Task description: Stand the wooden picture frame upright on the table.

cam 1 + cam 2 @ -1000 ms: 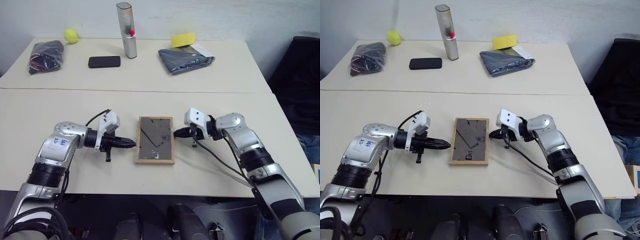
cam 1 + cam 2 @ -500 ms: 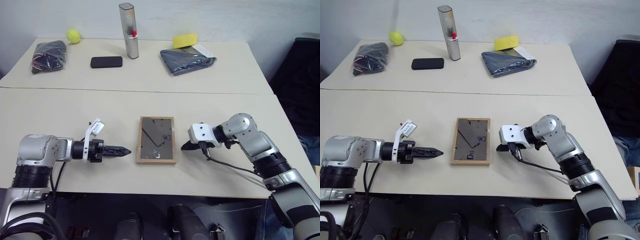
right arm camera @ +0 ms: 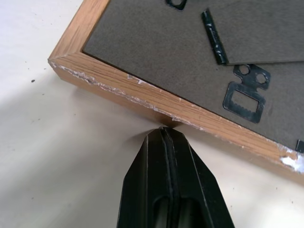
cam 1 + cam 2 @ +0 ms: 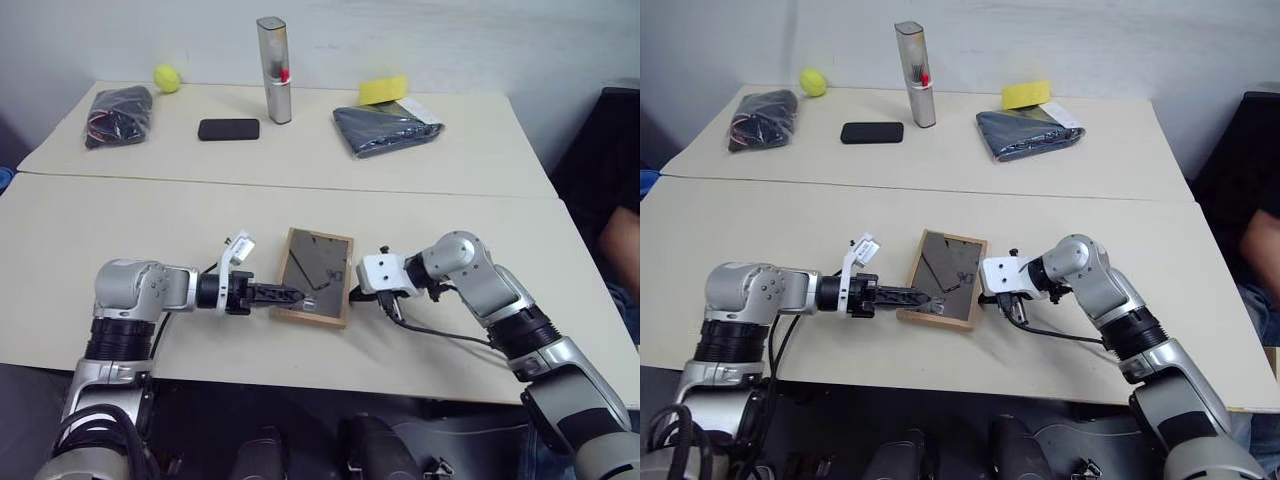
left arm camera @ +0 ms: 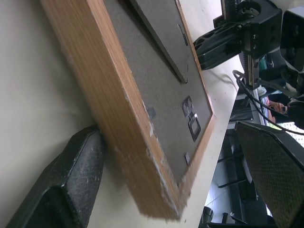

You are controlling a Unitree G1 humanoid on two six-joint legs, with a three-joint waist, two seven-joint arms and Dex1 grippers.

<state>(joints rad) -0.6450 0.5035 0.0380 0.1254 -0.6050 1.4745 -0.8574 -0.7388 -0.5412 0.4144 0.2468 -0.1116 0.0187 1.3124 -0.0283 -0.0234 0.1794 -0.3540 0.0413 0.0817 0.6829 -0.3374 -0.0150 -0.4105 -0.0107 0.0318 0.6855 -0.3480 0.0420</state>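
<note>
The stand (image 4: 313,246) is folded against the frame's grey back (image 4: 318,272), so the robot's right gripper should move off the wooden edge, open and swing the stand out first.
The wooden picture frame (image 4: 316,276) lies face down on the table (image 4: 150,220), its grey back and folded stand facing up. My left gripper (image 4: 288,295) is open at the frame's near left corner. In the left wrist view one finger (image 5: 71,190) touches the wooden edge (image 5: 118,123) low down, and the other finger (image 5: 275,166) stands beyond the corner. My right gripper (image 4: 352,297) is shut with nothing in it. Its tip (image 3: 164,135) presses against the frame's right wooden edge (image 3: 142,97).
On the far table section lie a black phone (image 4: 228,129), a tall silver cylinder (image 4: 274,70), a yellow ball (image 4: 167,78), a black pouch (image 4: 118,103), a dark folded cloth (image 4: 385,125) and a yellow sponge (image 4: 382,90). A seam (image 4: 300,185) joins the two sections.
My left gripper has opened, rolled and moved right to the frame's near left corner. The right gripper has drawn back along the frame's right edge and now touches it. The camera has shifted.
</note>
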